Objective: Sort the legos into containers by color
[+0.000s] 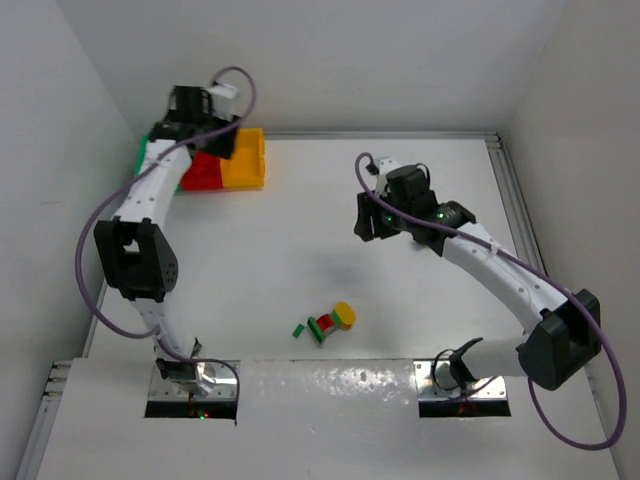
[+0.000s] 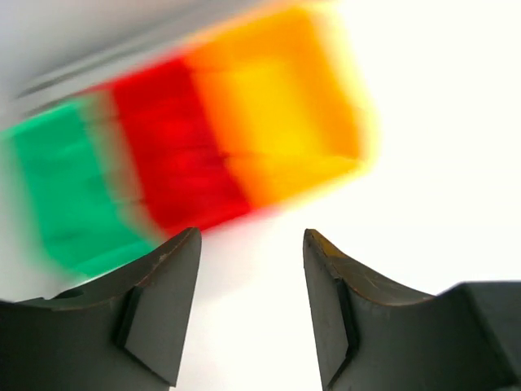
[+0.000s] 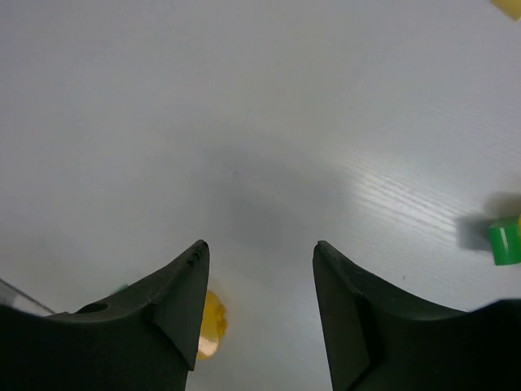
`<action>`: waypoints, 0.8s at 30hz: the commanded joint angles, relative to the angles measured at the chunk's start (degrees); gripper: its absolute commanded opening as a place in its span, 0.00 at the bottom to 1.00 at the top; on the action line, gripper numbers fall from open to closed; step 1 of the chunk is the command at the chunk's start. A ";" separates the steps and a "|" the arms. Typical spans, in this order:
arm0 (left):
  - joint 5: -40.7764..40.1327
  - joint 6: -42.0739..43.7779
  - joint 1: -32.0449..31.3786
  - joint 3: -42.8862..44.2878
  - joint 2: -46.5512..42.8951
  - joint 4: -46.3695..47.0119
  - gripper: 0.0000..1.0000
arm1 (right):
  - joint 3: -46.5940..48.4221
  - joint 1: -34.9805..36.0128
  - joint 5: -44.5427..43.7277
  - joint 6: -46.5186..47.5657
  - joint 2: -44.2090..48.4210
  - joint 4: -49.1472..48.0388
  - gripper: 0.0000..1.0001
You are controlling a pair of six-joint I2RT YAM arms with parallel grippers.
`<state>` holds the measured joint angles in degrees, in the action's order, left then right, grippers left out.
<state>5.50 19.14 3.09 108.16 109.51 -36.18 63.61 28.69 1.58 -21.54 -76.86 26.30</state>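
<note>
My left gripper should keep heading toward that small lego (image 1: 299, 330) until my fingers straddle it, since the small green lego sits clear of the green flat lego (image 1: 316, 331).
The three joined bins stand at the table's back left: green (image 1: 146, 156), red (image 1: 205, 172), yellow (image 1: 246, 160). In the left wrist view they are blurred: green (image 2: 65, 187), red (image 2: 171, 147), yellow (image 2: 277, 122). My left gripper (image 1: 210, 140) hovers over them, open and empty (image 2: 252, 244). Near the front middle lie a yellow round lego (image 1: 344, 315), a red lego (image 1: 325, 323) and a green flat lego (image 1: 299, 329). My right gripper (image 1: 366, 224) is open and empty above the table (image 3: 260, 248), with a yellow lego (image 3: 212, 324) beside its left finger and a green lego (image 3: 505, 241) at the right edge.
White walls close the table on the left, back and right. A metal rail (image 1: 510, 190) runs along the right side. A scrap of yellow (image 3: 509, 6) shows in the top right corner of the right wrist view.
</note>
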 commanded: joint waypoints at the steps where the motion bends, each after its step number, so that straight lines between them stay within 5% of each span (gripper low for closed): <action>1: 9.87 3.28 -8.27 -9.96 -3.51 -7.41 0.50 | -1.56 4.27 -0.01 5.10 0.83 3.22 0.54; 9: 12.17 -1.30 -9.33 -18.77 -5.98 -9.95 0.47 | -14.30 4.54 5.71 12.13 8.21 3.40 0.61; 17: 6.90 -0.41 -15.65 -22.28 -7.12 -11.98 0.46 | -12.82 4.45 -5.35 6.78 6.11 -0.11 0.64; 24: 6.98 2.30 -23.73 -31.57 -14.57 -12.51 0.46 | -7.19 4.45 -4.75 6.34 1.01 4.28 0.64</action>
<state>12.75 19.22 -17.67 80.84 102.41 -48.23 52.86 33.12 -1.56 -13.98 -75.13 29.91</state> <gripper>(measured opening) 0.464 0.644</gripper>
